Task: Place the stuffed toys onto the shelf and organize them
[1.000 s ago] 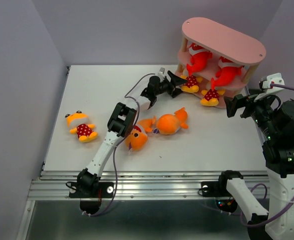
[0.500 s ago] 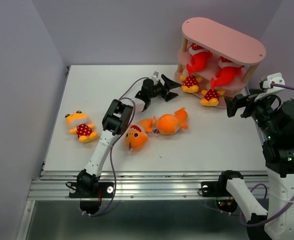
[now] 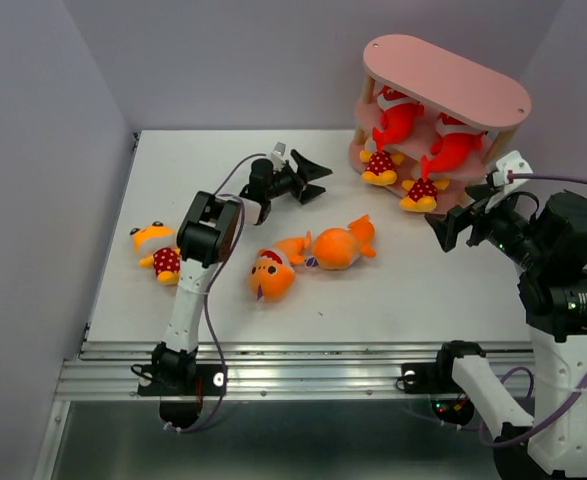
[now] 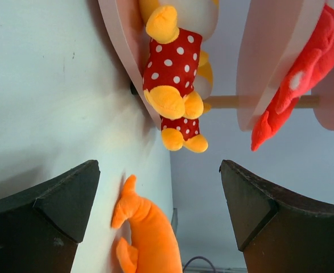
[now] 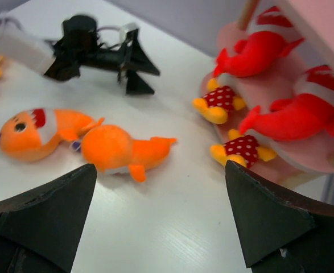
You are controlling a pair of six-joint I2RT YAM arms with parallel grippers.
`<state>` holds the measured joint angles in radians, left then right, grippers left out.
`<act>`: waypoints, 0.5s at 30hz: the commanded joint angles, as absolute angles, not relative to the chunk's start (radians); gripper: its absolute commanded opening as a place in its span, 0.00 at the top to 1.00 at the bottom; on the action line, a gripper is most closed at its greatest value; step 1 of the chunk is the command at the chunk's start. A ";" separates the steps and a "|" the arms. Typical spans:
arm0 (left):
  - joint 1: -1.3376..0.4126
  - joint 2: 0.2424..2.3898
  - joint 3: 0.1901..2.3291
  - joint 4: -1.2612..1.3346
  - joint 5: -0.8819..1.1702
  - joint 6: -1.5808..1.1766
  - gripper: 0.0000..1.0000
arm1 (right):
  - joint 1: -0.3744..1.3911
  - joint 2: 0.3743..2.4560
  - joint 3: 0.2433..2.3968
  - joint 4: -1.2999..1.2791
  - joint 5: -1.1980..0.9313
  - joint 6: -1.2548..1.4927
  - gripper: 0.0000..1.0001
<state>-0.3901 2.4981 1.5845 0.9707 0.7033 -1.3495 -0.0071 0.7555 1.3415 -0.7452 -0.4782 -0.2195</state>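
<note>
I should keep going toward the shark's rounded back (image 3: pixel 334 247) until my fingers close, because clear table (image 3: pixel 405 248) lies between my right gripper and the orange shark nearer the shelf.
The pink shelf (image 3: pixel 443 72) stands at the back right. Two red sharks (image 3: pixel 398 120) (image 3: pixel 453 146) lie on its middle tier, and two yellow-orange figures (image 3: pixel 381 166) (image 3: pixel 421 193) sit on the bottom tier. Two orange sharks (image 3: pixel 341 246) (image 3: pixel 271 276) lie mid-table and a third figure (image 3: pixel 161 253) lies far left. My left gripper (image 3: pixel 325 181) is open and empty, left of the shelf; its wrist view shows a figure (image 4: pixel 172 62) and an orange shark (image 4: pixel 149 227). My right gripper (image 3: pixel 441 232) is open and empty in front of the shelf, above bare table beside an orange shark (image 5: pixel 118 149).
Grey walls close in the table on the left, back and right. The shelf's top board (image 3: pixel 473 85) carries nothing. The left arm (image 3: pixel 208 240) stretches over the table between the far-left figure and the orange sharks. A metal rail (image 3: pixel 303 370) runs along the near edge.
My left gripper has drawn back leftward from the shelf's bottom tier, still open. My right gripper has swung forward and left, lower over the table.
</note>
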 commanded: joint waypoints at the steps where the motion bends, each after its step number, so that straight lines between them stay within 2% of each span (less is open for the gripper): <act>1: -0.353 2.254 1.470 0.941 0.776 -1.104 0.01 | -0.014 0.819 1.325 -0.952 -0.830 -0.452 0.00; 3: -0.335 2.138 1.416 0.866 0.772 -0.990 0.01 | -0.014 0.856 1.316 -1.044 -0.911 -0.620 0.00; 6: -0.325 1.969 1.309 0.704 0.729 -0.760 0.01 | -0.014 0.937 1.295 -1.147 -0.980 -0.724 0.00; 15: -0.333 1.482 1.135 0.192 0.442 -0.206 0.01 | -0.002 1.233 1.233 -1.175 -1.059 -0.680 0.00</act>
